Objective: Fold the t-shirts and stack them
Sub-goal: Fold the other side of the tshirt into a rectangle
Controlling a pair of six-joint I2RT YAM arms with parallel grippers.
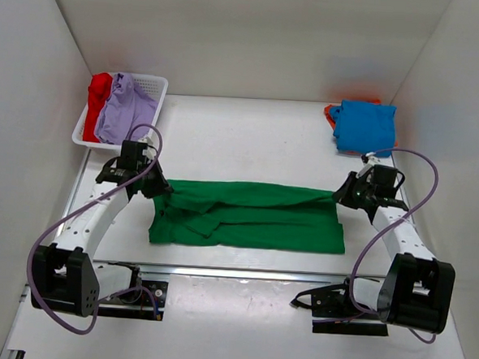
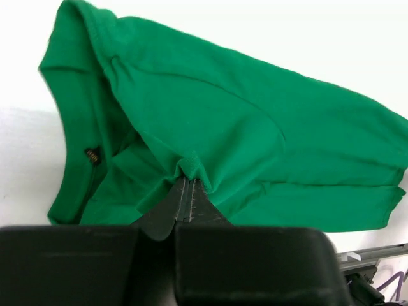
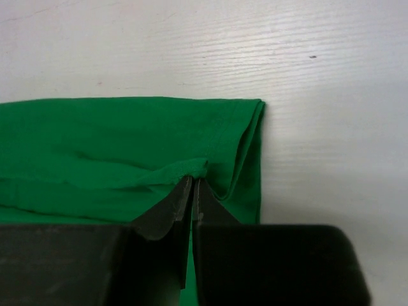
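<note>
The green t-shirt lies crosswise with its hem off to the side (image 1: 339, 228), so my right gripper should turn the hem to the table's near edge (image 1: 233, 263) before it folds.
A bright green collared t-shirt (image 1: 249, 217) lies stretched across the table's middle, folded lengthwise. My left gripper (image 1: 164, 188) is shut on its left, collar-end edge, pinching a fold of green cloth (image 2: 188, 167). My right gripper (image 1: 339, 194) is shut on the right, hem-end edge, pinching cloth (image 3: 191, 168). Both held edges are lifted slightly. A folded blue t-shirt (image 1: 365, 127) lies on a red-orange one (image 1: 331, 113) at the back right. A red t-shirt (image 1: 95, 104) and a lavender t-shirt (image 1: 126, 111) lie in the basket.
A white plastic mesh basket (image 1: 152, 85) stands at the back left. White walls close in the table on the left, back and right. The arm bases and cables sit along the near edge (image 1: 232, 297).
</note>
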